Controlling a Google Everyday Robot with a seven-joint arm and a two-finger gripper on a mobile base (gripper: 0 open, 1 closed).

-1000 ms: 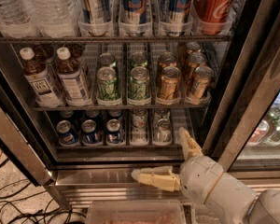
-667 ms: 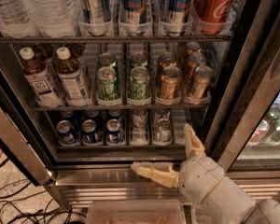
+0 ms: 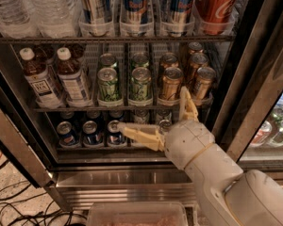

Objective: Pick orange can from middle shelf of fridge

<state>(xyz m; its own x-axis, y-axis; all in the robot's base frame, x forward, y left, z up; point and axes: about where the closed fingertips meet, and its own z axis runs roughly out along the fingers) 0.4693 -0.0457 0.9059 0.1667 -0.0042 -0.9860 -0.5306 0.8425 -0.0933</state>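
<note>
My gripper should back down clear of the shelf and level both fingers before it reaches an orange can (image 3: 203, 82), because it is slanted, with one finger across the lower rack (image 3: 115, 133).
The fridge (image 3: 118, 177) stands open in front of me. Its middle shelf (image 3: 87, 108) holds brown tea bottles (image 3: 38, 80) at the left, green cans (image 3: 108, 84) in the middle and orange cans at the right. The front orange cans (image 3: 170, 84) (image 3: 203, 82) stand side by side, with more behind them. My gripper (image 3: 153, 109) is open wide just in front of and below that shelf. One finger (image 3: 186, 105) points up in front of the gap between the two front orange cans. The other finger (image 3: 137, 134) points left over the lower rack. It holds nothing.
Blue Pepsi cans (image 3: 89, 132) fill the left of the rack below. Tall blue-silver cans (image 3: 133, 4), a red Coca-Cola can (image 3: 217, 4) and water bottles (image 3: 12, 8) stand above. A dark door edge (image 3: 257, 65) is at the right, with a second cooler's green and red cans (image 3: 273, 126) beyond. Cables (image 3: 9, 206) lie on the floor.
My gripper has risen from in front of the fridge's bottom sill to the height of the lower rack, its upper finger now reaching the middle shelf's edge. The view has not moved.
</note>
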